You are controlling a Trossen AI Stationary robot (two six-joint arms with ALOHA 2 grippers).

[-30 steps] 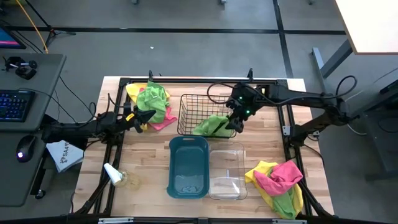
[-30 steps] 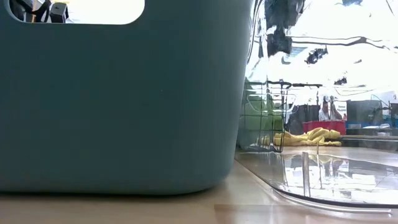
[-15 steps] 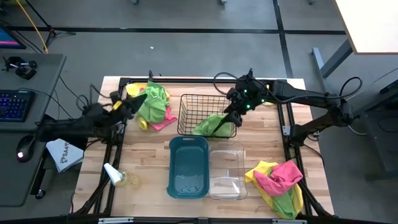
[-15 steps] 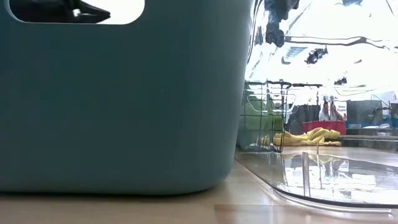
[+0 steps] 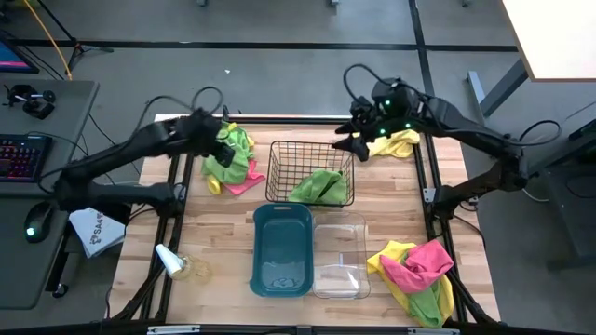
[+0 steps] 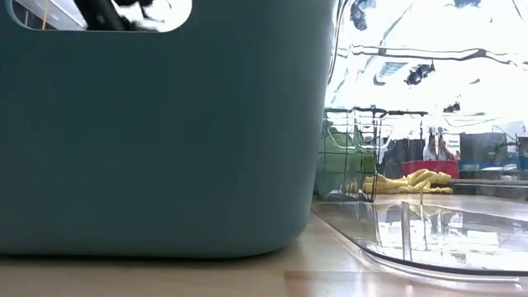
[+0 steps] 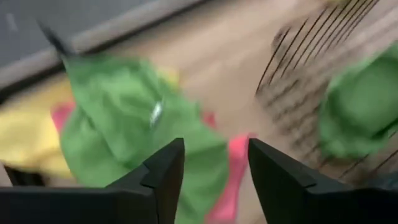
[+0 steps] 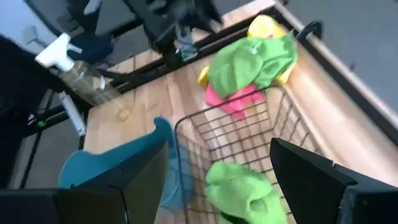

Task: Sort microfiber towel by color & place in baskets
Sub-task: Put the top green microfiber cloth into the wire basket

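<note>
The green towel (image 5: pixel 226 164) is lying over peeking pink edges (image 5: pixel 250 180). It will come off by itself when I lift it, and a broad pink towel will show.
A heap of green, pink and yellow microfiber towels (image 5: pixel 233 160) lies at the table's far left. My left gripper (image 5: pixel 222 144) hovers open above it, the green towel (image 7: pixel 118 130) below its fingers. One green towel (image 5: pixel 321 186) lies in the black wire basket (image 5: pixel 279 154). My right gripper (image 5: pixel 358 141) stands open, raised over the basket's far right corner, next to a yellow towel (image 5: pixel 399 141). The teal bin (image 5: pixel 282 249) and the clear bin (image 5: pixel 340 256) stand near the front. A second mixed heap (image 5: pixel 419 274) lies at the near right.
A spray bottle (image 5: pixel 170 261) stands at the near left of the table, with a white paper (image 5: pixel 93 233) off the left edge. A black frame (image 5: pixel 298 119) runs round the table's far and side edges. Bare wood (image 5: pixel 214 233) shows left of the teal bin.
My left gripper has swung from the table's left edge toward the far edge and risen over the far left heap. My right gripper has drawn up and toward the far edge, away from the green towel, which stays in the wire basket.
</note>
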